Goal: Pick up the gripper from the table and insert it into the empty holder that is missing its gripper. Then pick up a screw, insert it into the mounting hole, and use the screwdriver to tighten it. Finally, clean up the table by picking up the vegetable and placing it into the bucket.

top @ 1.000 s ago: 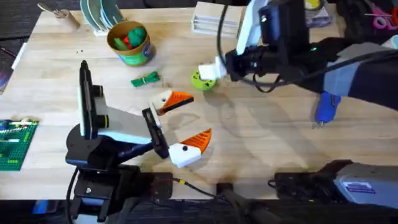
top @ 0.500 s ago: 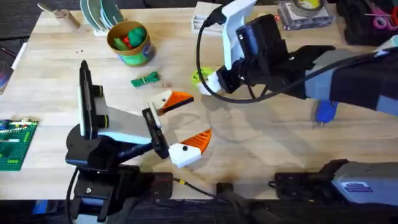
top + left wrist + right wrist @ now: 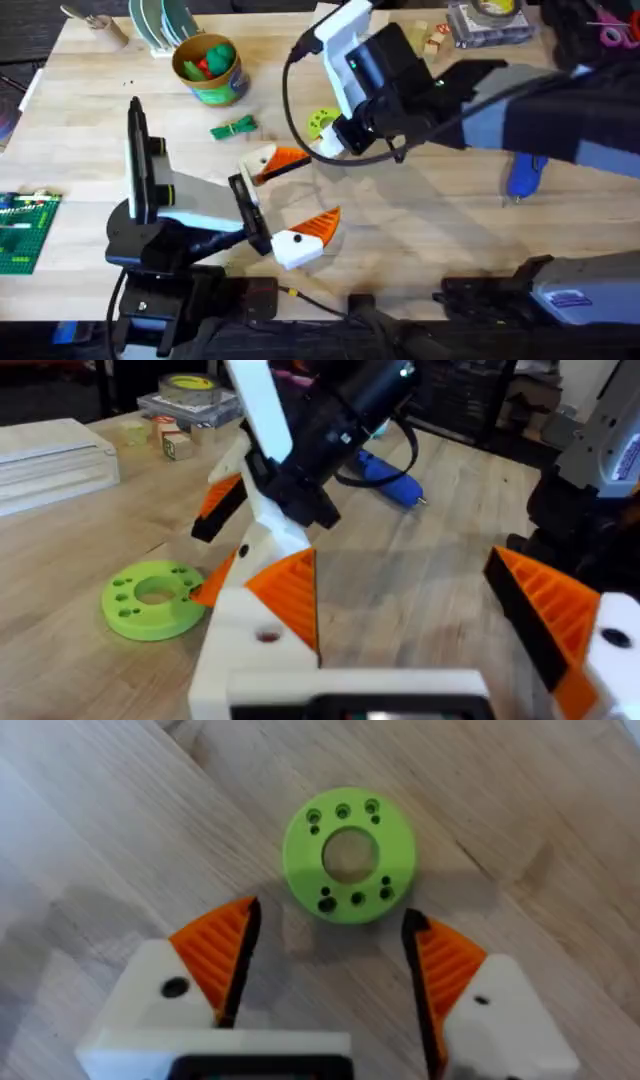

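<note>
My gripper will lift the small black screw point(image 3: 327, 905), and the screw will come free alone, because a dark head fills one hole of the lime-green disc point(image 3: 349, 855).
My right gripper point(image 3: 323, 139) point(image 3: 328, 935) hangs open just over the near side of the lime-green disc point(image 3: 349, 855), nothing between its orange pads. My left gripper point(image 3: 315, 190) point(image 3: 398, 560) stands wide open low over the table's front middle, with nothing in it. The dark green vegetable point(image 3: 235, 128) lies on the wood left of the disc. Behind it is the bucket point(image 3: 208, 88), with green and red toys inside. The blue screwdriver point(image 3: 525, 175) point(image 3: 392, 477) lies at the right, partly under the right arm. The loose gripper, the empty holder and the screws are out of view.
The lime-green disc point(image 3: 318, 120) point(image 3: 152, 596) sits mid-table. A white box point(image 3: 55, 460), a tape roll point(image 3: 190, 385) and small blocks point(image 3: 165, 440) line the back edge. A green baseplate point(image 3: 25, 232) lies at the left edge, a dish rack point(image 3: 160, 25) at the back left.
The right arm has swung leftward across the table, and its gripper now hangs over the green disc's near side. The left arm has not moved.
</note>
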### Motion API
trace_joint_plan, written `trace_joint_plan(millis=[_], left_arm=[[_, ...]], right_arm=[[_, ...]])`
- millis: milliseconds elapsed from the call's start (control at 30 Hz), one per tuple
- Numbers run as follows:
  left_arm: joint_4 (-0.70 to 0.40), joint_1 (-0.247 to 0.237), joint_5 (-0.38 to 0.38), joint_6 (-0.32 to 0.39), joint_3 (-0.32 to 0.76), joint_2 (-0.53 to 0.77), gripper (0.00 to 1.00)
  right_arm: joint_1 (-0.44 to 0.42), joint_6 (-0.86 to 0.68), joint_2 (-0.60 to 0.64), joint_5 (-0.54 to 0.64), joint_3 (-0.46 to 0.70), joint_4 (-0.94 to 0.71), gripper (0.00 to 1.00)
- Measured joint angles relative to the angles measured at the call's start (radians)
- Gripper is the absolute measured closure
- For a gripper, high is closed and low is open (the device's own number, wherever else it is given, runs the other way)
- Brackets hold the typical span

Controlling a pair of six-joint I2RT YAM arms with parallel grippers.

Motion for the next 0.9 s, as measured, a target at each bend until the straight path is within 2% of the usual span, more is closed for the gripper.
trace_joint_plan(millis=[133,200,267,700,900], left_arm=[[0.0,0.0,0.0,0.0,0.0,0.0,0.008],[0.0,0.0,0.0,0.0,0.0,0.0,0.008],[0.0,0.0,0.0,0.0,0.0,0.0,0.008],[0.0,0.0,0.0,0.0,0.0,0.0,0.008],[0.0,0.0,0.0,0.0,0.0,0.0,0.008]], right_arm=[[0.011,-0.017,0.066,0.016,0.081,-0.069,0.31],[0.018,-0.022,0.087,0.019,0.102,-0.072,0.448],[0.024,-0.022,0.098,0.022,0.109,-0.072,0.541],[0.04,-0.037,0.146,0.064,0.111,-0.076,0.57],[0.04,-0.04,0.155,0.081,0.114,-0.074,0.657]])
